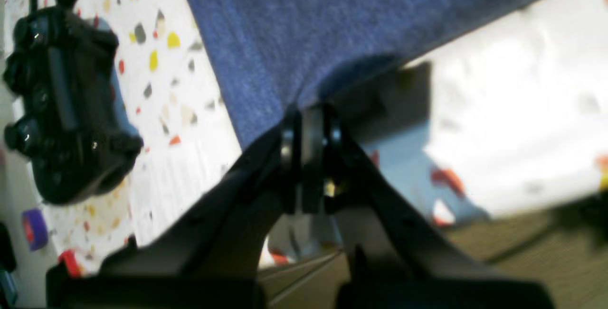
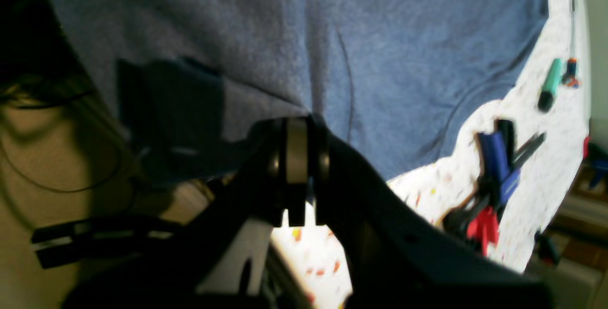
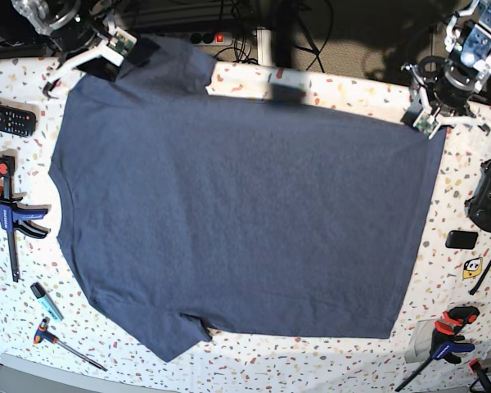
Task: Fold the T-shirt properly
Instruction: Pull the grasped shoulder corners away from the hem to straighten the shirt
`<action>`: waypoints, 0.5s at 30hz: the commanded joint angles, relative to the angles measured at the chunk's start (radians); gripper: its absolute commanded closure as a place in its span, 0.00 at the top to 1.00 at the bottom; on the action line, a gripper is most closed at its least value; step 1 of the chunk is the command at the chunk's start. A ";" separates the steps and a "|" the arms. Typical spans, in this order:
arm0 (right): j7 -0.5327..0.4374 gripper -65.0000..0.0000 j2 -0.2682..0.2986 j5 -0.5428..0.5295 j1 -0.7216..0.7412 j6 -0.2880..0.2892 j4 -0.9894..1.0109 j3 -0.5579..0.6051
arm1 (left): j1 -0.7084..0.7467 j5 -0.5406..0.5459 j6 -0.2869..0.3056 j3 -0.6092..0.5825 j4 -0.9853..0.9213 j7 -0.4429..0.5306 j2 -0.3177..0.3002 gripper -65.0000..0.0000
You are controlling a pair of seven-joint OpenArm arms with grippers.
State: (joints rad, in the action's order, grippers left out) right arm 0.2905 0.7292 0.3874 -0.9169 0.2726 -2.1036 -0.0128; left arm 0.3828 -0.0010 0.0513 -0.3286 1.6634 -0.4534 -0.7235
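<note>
The T-shirt's hem corner (image 3: pixel 437 136) closest to me is near the table's back edge, so the robot's left gripper should move the hem corner forward next to the small black box and open.
The dark navy T-shirt (image 3: pixel 237 205) lies spread flat on the speckled table, plain side up, collar to the left and hem to the right. My left gripper (image 3: pixel 429 124) is shut on the hem corner closest to me. In the left wrist view the fingers (image 1: pixel 308 119) pinch the cloth edge (image 1: pixel 294 38). My right gripper (image 3: pixel 120 46) is shut on the sleeve closest to me. In the right wrist view it (image 2: pixel 297 128) pinches the cloth (image 2: pixel 332 38). No white letters show.
A black remote (image 3: pixel 8 119), a blue-and-red clamp (image 3: pixel 8 214), a green marker (image 3: pixel 45 300) and a screwdriver (image 3: pixel 65 344) lie left of the shirt. A black gamepad (image 3: pixel 490 196), a small black box (image 3: pixel 461 239) and another clamp (image 3: pixel 446 340) lie to the right.
</note>
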 commanded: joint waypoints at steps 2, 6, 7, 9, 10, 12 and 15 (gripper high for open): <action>-0.013 0.00 -0.017 0.002 -0.035 -0.020 -0.034 -0.027 | 0.043 -0.009 -0.029 0.001 0.025 -0.020 -0.014 0.00; -0.017 0.00 -0.058 0.002 -0.067 -0.020 -0.043 -0.047 | 0.096 -0.061 -0.069 0.001 0.057 -0.002 -0.014 0.00; -0.017 0.00 -0.061 0.002 -0.066 -0.020 -0.043 -0.047 | 0.099 -0.063 -0.071 0.001 0.061 0.006 -0.014 0.00; -0.024 0.00 -0.061 0.001 -0.064 -0.023 -0.043 -0.047 | 0.098 -0.063 -0.072 0.001 0.066 0.009 -0.014 0.00; -0.025 0.00 -0.061 0.002 -0.063 -0.031 -0.043 -0.047 | 0.095 -0.063 -0.075 0.001 0.068 0.009 -0.014 0.00; -0.026 0.00 -0.061 0.002 -0.058 -0.056 -0.043 -0.047 | 0.087 -0.063 -0.096 0.001 0.068 0.010 -0.014 0.00; -0.020 0.00 -0.062 0.000 -0.022 -0.085 -0.043 -0.047 | 0.053 -0.061 -0.160 0.001 0.068 0.009 -0.009 0.00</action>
State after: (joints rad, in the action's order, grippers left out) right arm 0.2802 0.6579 0.3862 -0.9367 0.2180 -2.1284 -0.0517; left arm 0.4408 -0.0620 -0.1028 -0.3321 1.7195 -0.4496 -0.7197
